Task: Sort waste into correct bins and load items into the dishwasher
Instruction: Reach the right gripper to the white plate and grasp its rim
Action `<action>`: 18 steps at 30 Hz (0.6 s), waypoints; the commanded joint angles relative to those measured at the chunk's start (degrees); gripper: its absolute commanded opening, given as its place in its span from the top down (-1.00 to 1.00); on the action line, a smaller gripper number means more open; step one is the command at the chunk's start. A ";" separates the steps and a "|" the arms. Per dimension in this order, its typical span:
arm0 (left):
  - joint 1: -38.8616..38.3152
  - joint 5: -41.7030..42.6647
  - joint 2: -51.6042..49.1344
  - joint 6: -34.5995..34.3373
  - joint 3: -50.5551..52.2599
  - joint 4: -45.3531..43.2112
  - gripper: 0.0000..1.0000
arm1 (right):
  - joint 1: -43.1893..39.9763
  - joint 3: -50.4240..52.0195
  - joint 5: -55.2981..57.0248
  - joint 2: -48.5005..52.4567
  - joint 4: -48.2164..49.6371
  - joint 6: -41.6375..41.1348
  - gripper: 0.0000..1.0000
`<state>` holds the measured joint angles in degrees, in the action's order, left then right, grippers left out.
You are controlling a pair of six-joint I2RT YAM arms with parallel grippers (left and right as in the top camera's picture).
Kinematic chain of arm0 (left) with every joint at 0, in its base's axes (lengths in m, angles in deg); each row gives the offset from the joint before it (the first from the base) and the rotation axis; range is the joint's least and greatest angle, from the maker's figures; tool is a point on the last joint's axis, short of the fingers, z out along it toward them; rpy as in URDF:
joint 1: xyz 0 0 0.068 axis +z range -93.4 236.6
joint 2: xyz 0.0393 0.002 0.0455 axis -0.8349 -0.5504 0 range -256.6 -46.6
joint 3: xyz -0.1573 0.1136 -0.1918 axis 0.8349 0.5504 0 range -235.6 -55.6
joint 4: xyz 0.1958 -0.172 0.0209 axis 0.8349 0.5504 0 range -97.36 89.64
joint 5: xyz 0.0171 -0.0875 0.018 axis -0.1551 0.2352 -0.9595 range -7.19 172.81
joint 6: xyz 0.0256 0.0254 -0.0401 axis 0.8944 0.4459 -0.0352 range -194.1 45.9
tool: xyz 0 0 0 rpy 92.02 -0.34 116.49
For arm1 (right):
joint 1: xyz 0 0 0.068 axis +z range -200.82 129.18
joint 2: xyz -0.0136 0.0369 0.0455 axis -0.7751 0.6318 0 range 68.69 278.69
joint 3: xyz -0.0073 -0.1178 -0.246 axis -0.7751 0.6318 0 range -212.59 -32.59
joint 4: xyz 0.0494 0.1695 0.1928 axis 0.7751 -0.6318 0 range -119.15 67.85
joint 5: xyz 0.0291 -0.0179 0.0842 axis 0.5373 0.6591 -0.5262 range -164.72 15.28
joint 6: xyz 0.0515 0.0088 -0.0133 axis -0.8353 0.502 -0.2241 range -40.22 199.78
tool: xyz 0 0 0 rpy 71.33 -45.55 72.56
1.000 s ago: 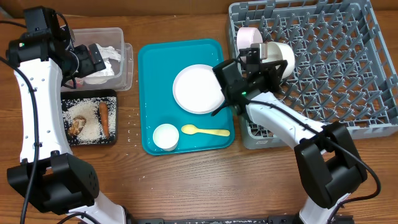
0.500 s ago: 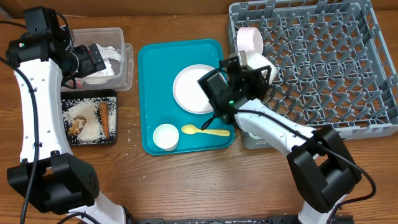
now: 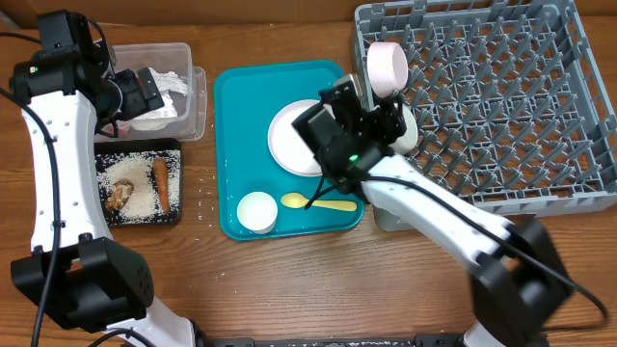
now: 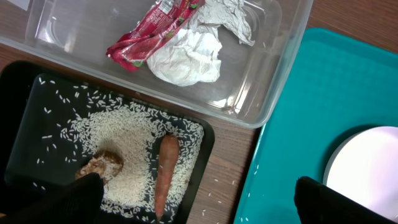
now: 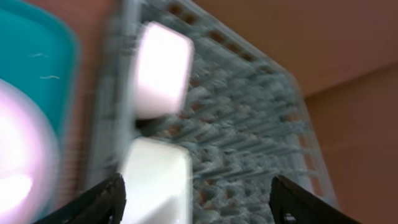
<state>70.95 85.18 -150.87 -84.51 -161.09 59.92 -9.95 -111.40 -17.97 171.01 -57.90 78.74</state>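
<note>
I should keep moving my right gripper to the plate's rim (image 5: 47, 144) next to the rack and close it there, because the pale pink plate (image 3: 293, 143) is empty and clear of the spoon.
The grey dishwasher rack (image 3: 501, 96) holds a small pink bowl (image 3: 388, 63) on its side at its left edge, with a white bowl (image 3: 411, 133) just below it. My right gripper (image 3: 390, 118) is open beside the white bowl. In the blurred right wrist view that white bowl (image 5: 155, 180) lies next to my left finger (image 5: 93, 199), apart from the other. The white plate (image 3: 294, 140) and a small white bowl (image 3: 256, 212) rest on the teal tray (image 3: 241, 96). My left gripper (image 3: 157, 89) hovers open over the clear tub (image 4: 273, 74) with the red wrapper (image 4: 152, 34) and crumpled paper (image 4: 186, 59).
The black tray (image 4: 25, 112) holds rice grains (image 4: 124, 149), a brown lump (image 4: 99, 167) and a carrot stick (image 4: 165, 171). A pale yellow spoon (image 3: 320, 202) lies on the teal tray. Loose rice grains dot the wood between the trays.
My right gripper has opened off the white bowl, leaving it in the rack, and has drawn back left toward the teal tray. The left arm has not moved.
</note>
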 commanded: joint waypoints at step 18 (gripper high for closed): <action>-0.11 0.63 -0.24 -0.59 -0.37 -0.48 -1.00 | -0.22 -4.79 -67.98 -8.04 -12.00 -17.88 -0.46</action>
<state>70.95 85.16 -150.87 -84.51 -161.09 59.92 -9.95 -115.92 -83.32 162.95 -69.61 64.51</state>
